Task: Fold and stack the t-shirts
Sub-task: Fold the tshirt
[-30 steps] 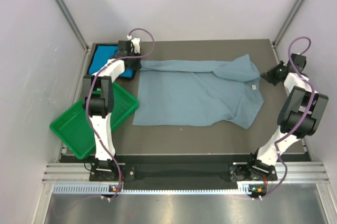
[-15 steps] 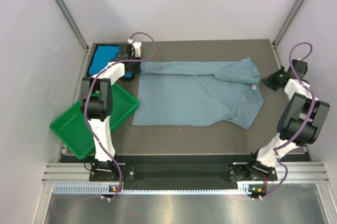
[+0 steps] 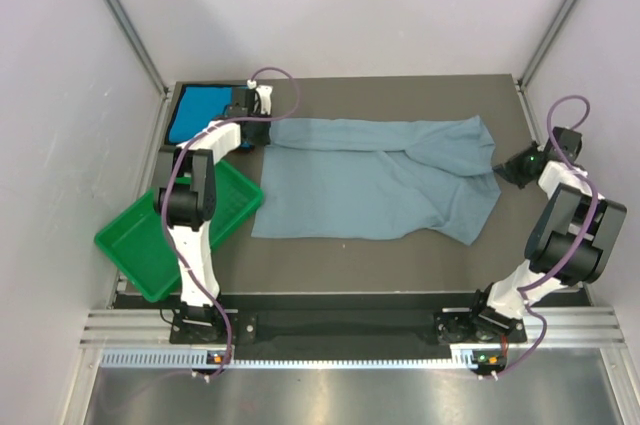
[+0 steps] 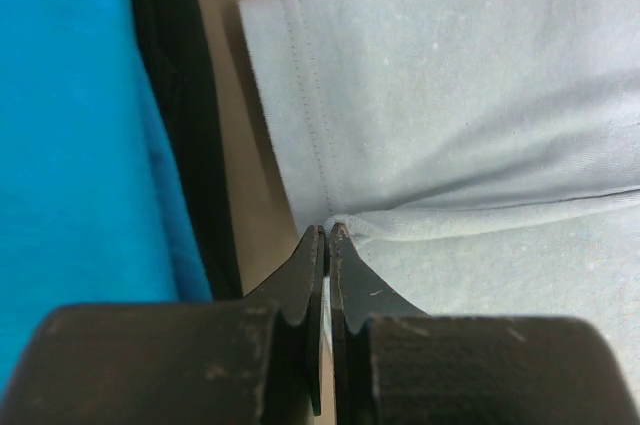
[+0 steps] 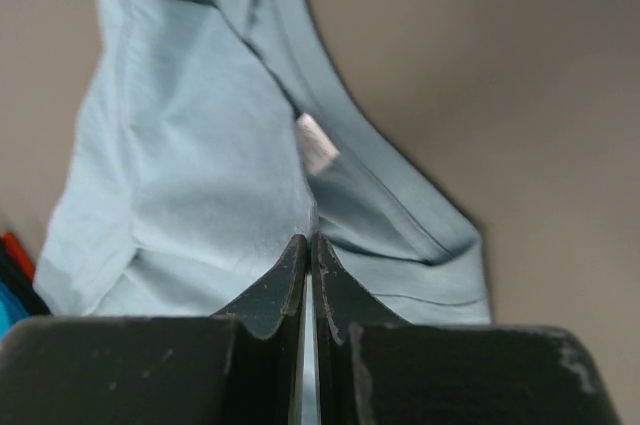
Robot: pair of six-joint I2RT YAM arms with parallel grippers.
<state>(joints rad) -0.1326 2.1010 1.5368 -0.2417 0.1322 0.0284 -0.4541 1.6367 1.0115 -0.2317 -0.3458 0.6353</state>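
Observation:
My right gripper is laying the flap's edge down, and the folded-over flap lies flat across the grey-blue t-shirt. It should continue to do this until the edge touches the t-shirt, then let go.
The large grey-blue t-shirt lies spread across the dark table, its far edge folded over. My left gripper is shut on the shirt's far-left corner; in the left wrist view the jaws pinch the hem of the grey-blue cloth. My right gripper is shut on the shirt's right edge; in the right wrist view the jaws pinch the cloth just below its small white tag. The turquoise t-shirt lies folded at the far left corner, also in the left wrist view.
A green plastic tray sits at the table's left edge, overhanging it, beside the left arm. Grey enclosure walls and metal posts close in both sides. The table's far edge runs just behind the shirts.
The shirt's far edge has been drawn out straighter between the two grippers. The right gripper moved nearer and down with the shirt's right edge; the left gripper shifted slightly nearer and down.

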